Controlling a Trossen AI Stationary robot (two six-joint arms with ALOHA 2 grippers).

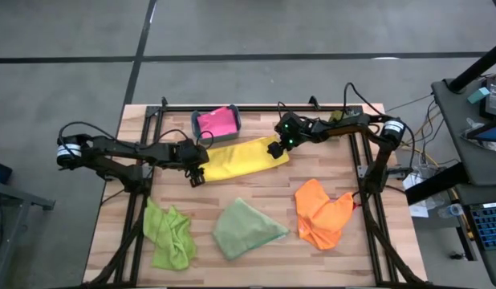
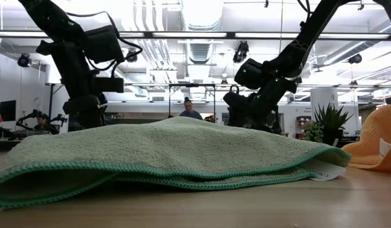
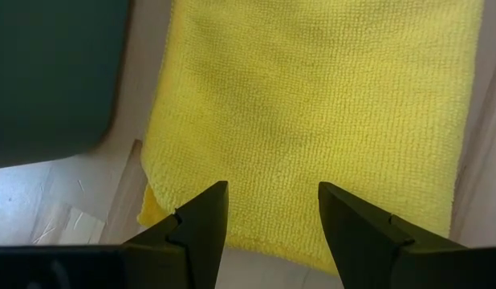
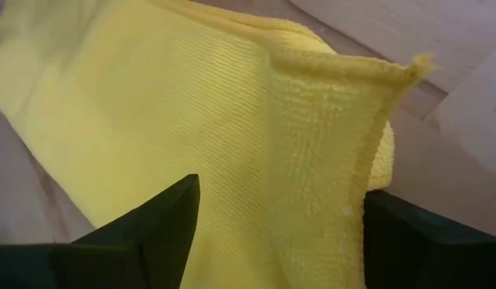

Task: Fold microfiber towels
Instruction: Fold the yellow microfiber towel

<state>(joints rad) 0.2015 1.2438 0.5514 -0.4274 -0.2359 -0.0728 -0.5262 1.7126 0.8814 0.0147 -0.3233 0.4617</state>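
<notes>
The yellow towel's end (image 1: 216,167) beside the teal bin has my left gripper above it, and that gripper should stay near the bin while my right gripper folds the opposite end (image 4: 332,128) over.
The yellow towel (image 1: 240,158) lies folded into a long strip across the table's middle. My left gripper (image 1: 198,175) stands open just over its left end (image 3: 272,160), clear of it. My right gripper (image 1: 276,148) is wide open at the towel's right end (image 4: 312,144), one finger on either side of the cloth; a corner (image 4: 415,64) of that end stands up a little. A pink towel (image 1: 218,122) sits in the teal bin (image 1: 197,120) at the far edge. In the low view the pale sage towel (image 2: 170,152) hides both grippers' fingertips.
Along the near side lie a crumpled lime green towel (image 1: 169,233), the pale sage towel (image 1: 246,227) and an orange towel (image 1: 323,213). A small plant sprig (image 2: 325,123) stands at the right. Black frame rails (image 1: 144,201) run along both sides of the wooden table.
</notes>
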